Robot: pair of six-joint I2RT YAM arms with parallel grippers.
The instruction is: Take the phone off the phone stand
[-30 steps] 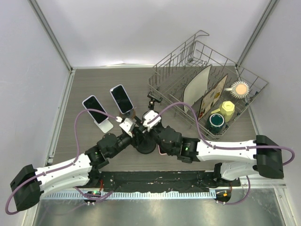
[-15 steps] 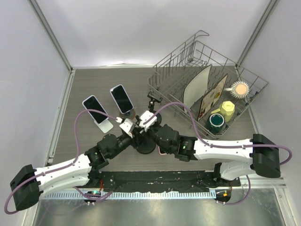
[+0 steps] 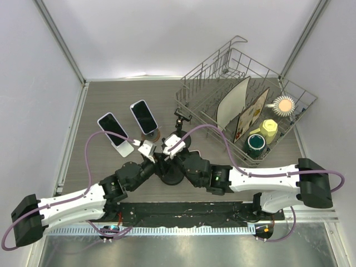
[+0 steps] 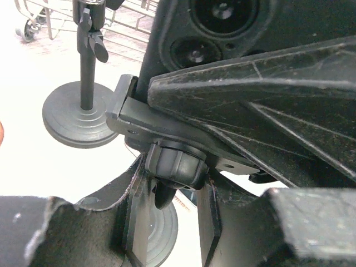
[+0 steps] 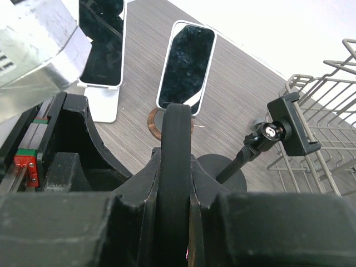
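The clamp [image 4: 161,123] is tilted along with the phone in my right gripper. My left gripper should therefore take hold of the stem [image 4: 164,193] below the knob and pull the stand clear.
The phone [image 4: 222,22] is black; its back and camera lenses fill the top of the left wrist view. It sits in the clamp of the black phone stand [image 4: 175,167]. My left gripper [image 4: 169,211] is shut on the stand's knob just under the clamp, a finger on each side. In the right wrist view the phone [image 5: 175,133] shows as a thin black edge. My right gripper [image 5: 175,161] is shut tight on that edge. From above, both wrists meet over the stand's round base [image 3: 171,177] and hide the phone.
Two other phones stand at the back left, one on a white stand [image 3: 114,129] and one on a brown-rimmed round base [image 3: 143,115]. An empty clamp stand [image 5: 286,130] is close on the right. A wire dish rack [image 3: 192,83] with plates and cups fills the right.
My right gripper has closed onto the phone's edge and its wrist has shifted slightly left and nearer. The left gripper keeps the same hold on the stand.
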